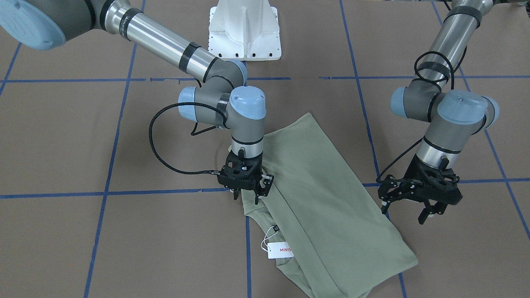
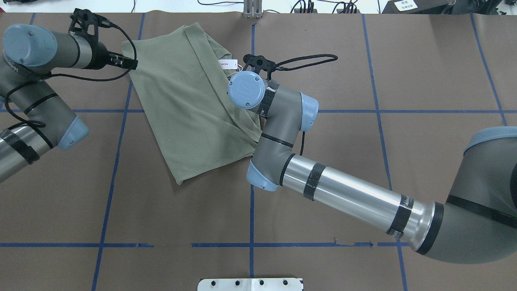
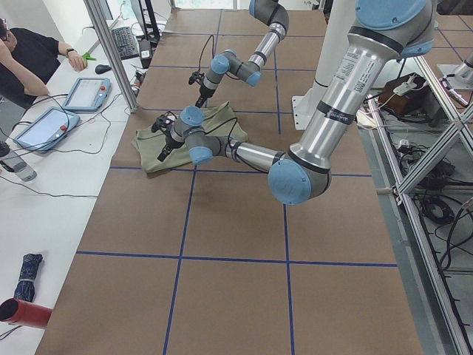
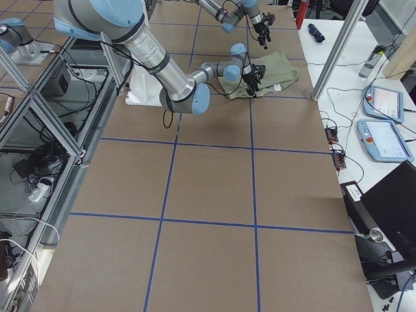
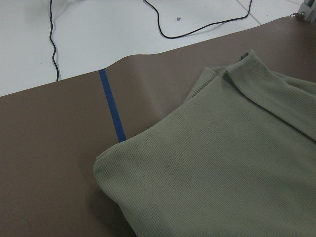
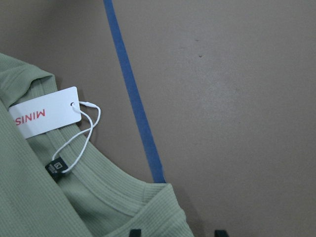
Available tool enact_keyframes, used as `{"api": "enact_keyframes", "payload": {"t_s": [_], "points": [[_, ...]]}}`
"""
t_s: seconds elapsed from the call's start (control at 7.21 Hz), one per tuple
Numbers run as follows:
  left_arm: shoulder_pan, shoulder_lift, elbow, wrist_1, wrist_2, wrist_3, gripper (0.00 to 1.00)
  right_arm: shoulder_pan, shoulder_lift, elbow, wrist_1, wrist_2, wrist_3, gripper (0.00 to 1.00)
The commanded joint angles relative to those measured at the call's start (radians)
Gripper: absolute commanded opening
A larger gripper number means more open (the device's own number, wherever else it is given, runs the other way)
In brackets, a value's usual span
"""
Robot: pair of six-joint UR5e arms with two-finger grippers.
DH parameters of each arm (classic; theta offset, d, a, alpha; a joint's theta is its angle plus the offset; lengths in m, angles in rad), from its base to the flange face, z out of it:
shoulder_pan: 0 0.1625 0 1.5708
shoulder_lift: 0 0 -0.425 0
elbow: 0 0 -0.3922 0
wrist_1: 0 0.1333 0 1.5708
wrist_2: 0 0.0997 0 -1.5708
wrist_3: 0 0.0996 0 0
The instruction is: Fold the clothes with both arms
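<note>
The whole shirt [image 1: 338, 208] will slide and swing straighter, still folded, when I pull on its edge, because the shirt's folded layers [image 1: 297, 233] lie flat together at a slant.
The pale sage-green shirt [image 1: 323, 194] [image 2: 181, 105] lies folded lengthwise on the brown table, neck end toward the far edge. Its white hang tag [image 1: 279, 250] [image 6: 44, 111] rests at the ribbed collar. My right gripper [image 1: 247, 198] [image 6: 177, 232] stands low and open at the shirt's edge beside the collar; the wrist view shows one tip over the cloth and the other over bare table. My left gripper [image 1: 403, 211] [image 2: 131, 63] hovers open, holding nothing, just off the shirt's opposite far corner [image 5: 106, 163].
The white pedestal base [image 1: 244, 33] [image 2: 250, 284] stands at the robot's side. Blue tape lines [image 2: 251, 226] cross the table. The table's far edge [image 5: 113, 64] runs close behind the shirt. A person [image 3: 29, 59] and tablets [image 3: 85, 92] are at a side table.
</note>
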Motion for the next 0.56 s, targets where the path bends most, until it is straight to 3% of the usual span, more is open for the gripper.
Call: {"api": "enact_keyframes", "payload": {"t_s": [0.0, 0.42], "points": [[0.000, 0.002, 0.002, -0.001, 0.000, 0.000, 1.00, -0.001, 0.001, -0.001, 0.000, -0.001, 0.001, 0.55], [-0.002, 0.002, 0.002, -0.001, 0.000, 0.000, 1.00, -0.005, 0.001, -0.001, 0.000, -0.004, 0.001, 0.49]]}}
